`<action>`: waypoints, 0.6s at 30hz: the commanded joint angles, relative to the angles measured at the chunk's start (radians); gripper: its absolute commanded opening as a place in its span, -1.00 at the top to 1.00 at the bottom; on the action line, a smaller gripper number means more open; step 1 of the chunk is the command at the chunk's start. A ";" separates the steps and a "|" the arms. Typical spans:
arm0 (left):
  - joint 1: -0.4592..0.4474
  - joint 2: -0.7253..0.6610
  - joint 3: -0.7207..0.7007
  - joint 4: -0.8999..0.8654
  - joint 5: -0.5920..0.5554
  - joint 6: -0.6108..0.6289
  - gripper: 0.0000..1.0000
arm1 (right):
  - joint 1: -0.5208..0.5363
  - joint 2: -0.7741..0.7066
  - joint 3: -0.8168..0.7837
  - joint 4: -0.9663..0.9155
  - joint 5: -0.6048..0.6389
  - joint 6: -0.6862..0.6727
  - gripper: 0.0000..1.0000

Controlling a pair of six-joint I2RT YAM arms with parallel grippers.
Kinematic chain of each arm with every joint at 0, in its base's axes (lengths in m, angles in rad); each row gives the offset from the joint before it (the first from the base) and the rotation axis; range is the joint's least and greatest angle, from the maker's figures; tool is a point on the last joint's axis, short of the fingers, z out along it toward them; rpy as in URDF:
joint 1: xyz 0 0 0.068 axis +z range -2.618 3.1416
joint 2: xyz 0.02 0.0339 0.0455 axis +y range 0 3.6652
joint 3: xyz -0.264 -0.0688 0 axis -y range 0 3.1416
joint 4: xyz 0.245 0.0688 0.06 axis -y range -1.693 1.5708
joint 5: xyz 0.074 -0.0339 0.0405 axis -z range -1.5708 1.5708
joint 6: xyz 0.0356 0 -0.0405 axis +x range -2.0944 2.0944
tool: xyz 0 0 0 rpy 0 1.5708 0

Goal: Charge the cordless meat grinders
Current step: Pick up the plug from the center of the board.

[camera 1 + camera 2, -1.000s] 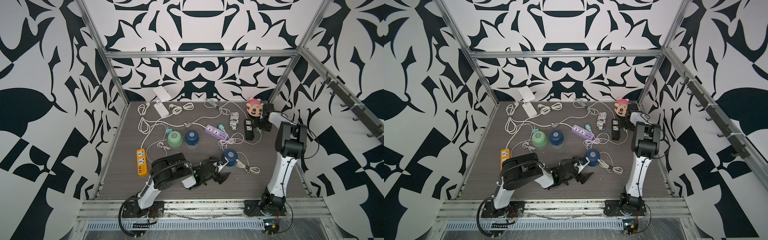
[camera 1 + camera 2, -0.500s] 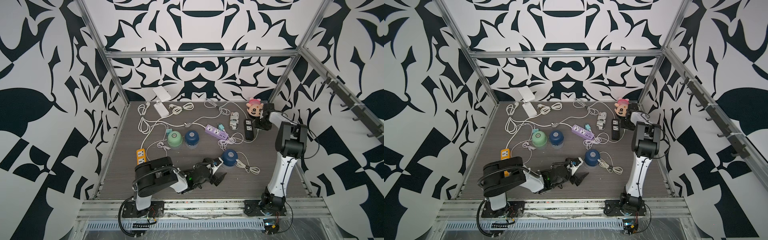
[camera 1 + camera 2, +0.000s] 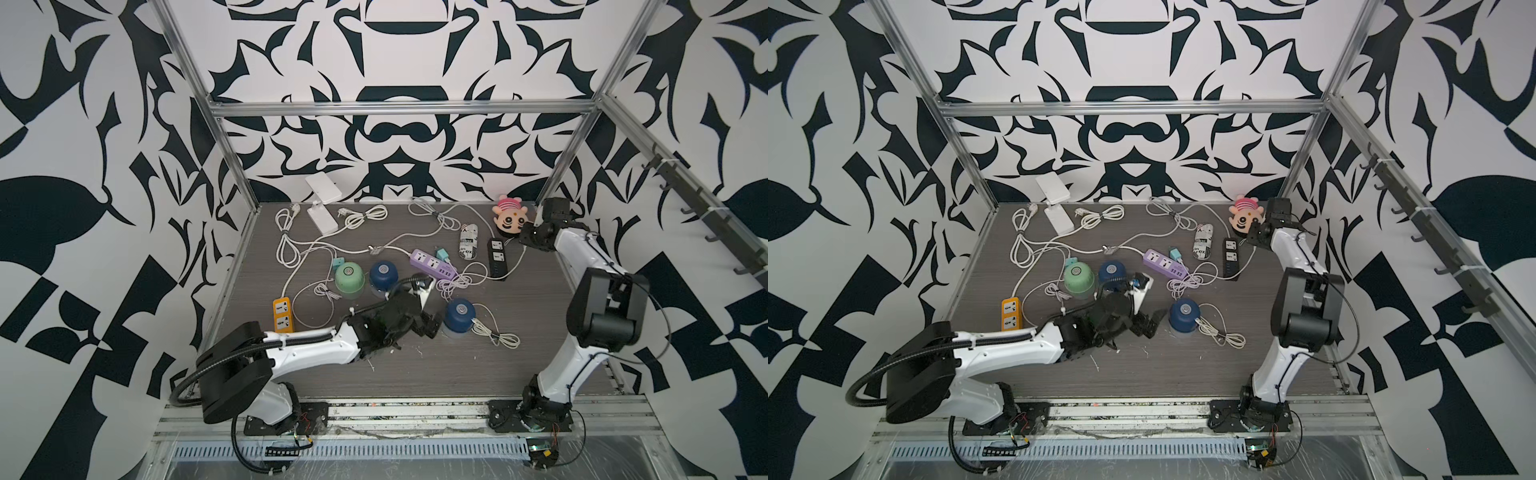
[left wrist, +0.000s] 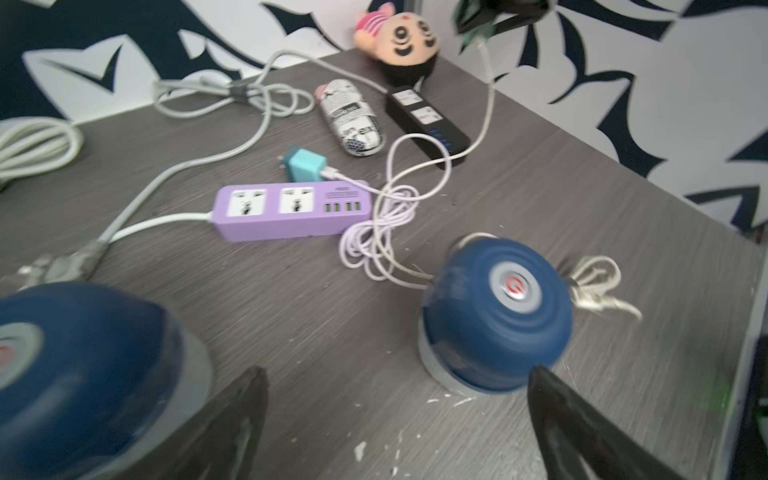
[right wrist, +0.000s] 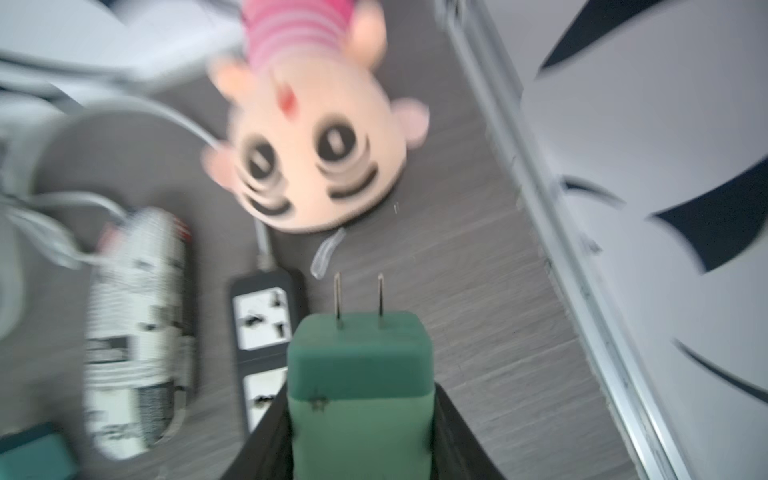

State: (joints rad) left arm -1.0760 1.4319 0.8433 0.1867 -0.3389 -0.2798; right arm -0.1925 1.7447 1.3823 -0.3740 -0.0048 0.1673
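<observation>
My left gripper should take the plug (image 5: 360,376) before my right gripper regrips it, because the green charger plug's pins (image 5: 358,297) point forward over the black power strip's upward sockets.
Three cordless meat grinders stand on the grey table: a mint green one (image 3: 350,279), a navy one (image 3: 383,275) beside it, and another navy one (image 3: 459,314) nearer the front. My left gripper (image 3: 428,326) is open, well above the table just left of that front navy grinder (image 4: 498,311). Nothing is between its fingers (image 4: 245,415). My right gripper (image 5: 361,440) is shut on a green charger plug (image 5: 359,374) with its two prongs pointing forward, held above the black power strip (image 5: 266,324) by the back right corner.
A pink plush toy (image 3: 509,218) sits in the back right corner. A purple power strip (image 4: 291,210), a teal adapter (image 4: 305,165), a printed cylinder (image 4: 353,116) and an orange power strip (image 3: 282,313) lie among loose white cables (image 3: 286,245). A white cable bundle (image 3: 498,334) lies by the front grinder.
The left arm's elbow has swung down and to the left while its open gripper stays near the front navy grinder. The right arm stays by the plush toy.
</observation>
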 commanded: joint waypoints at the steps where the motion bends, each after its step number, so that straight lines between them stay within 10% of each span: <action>1: 0.110 -0.068 0.078 -0.326 0.158 -0.095 -0.97 | 0.064 -0.178 -0.123 0.208 -0.084 -0.013 0.76; 10: 0.369 -0.079 0.258 -0.477 0.703 -0.124 -0.89 | 0.417 -0.457 -0.391 0.318 -0.191 -0.275 0.80; 18: 0.396 -0.003 0.283 -0.428 0.913 -0.198 -0.73 | 0.570 -0.613 -0.547 0.318 -0.319 -0.312 0.80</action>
State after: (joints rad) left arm -0.6834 1.4048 1.1217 -0.2363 0.4381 -0.4282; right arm 0.3496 1.1790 0.8356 -0.0902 -0.2470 -0.1097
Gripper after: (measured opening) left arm 0.870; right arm 0.447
